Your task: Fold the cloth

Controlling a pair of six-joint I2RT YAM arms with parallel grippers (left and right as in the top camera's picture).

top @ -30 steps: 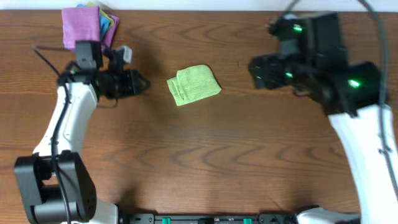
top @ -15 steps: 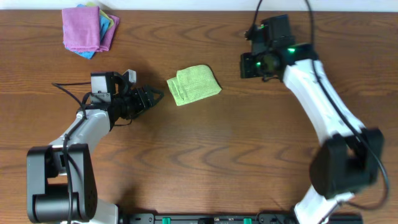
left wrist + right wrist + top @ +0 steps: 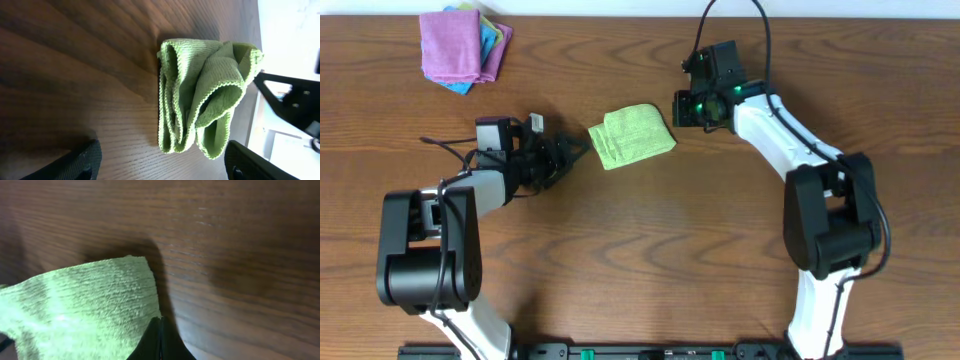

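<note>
The layered edges (image 3: pixel 602 148) are lying close together, so I expect the lime-green cloth (image 3: pixel 637 132) to stay folded in a bundle as I carry it onto the pile.
The cloth (image 3: pixel 631 136), lime-green and folded into a small bundle, lies mid-table. My left gripper (image 3: pixel 578 153) is just left of it, low over the wood. Its jaws are open and nothing is between them. In the left wrist view the cloth (image 3: pixel 200 95) shows its layered edges, and the gripper (image 3: pixel 162 167) has its two fingertips (image 3: pixel 75 162) spread at about the level of the near edge. My right gripper (image 3: pixel 676 111) is shut at the bundle's back right corner. In the right wrist view the gripper (image 3: pixel 160 340) has its tips pressed together at the cloth's (image 3: pixel 85 305) edge, with no fabric between them.
A pile of purple, blue and other cloths (image 3: pixel 460 45) sits at the back left corner. Bare brown wood (image 3: pixel 650 250) lies around the green bundle. The table's far edge runs along the top of the overhead view.
My right arm swung in from the right to the cloth's right corner and its jaws stayed shut. My left arm moved right, up to the cloth, and its jaws opened.
</note>
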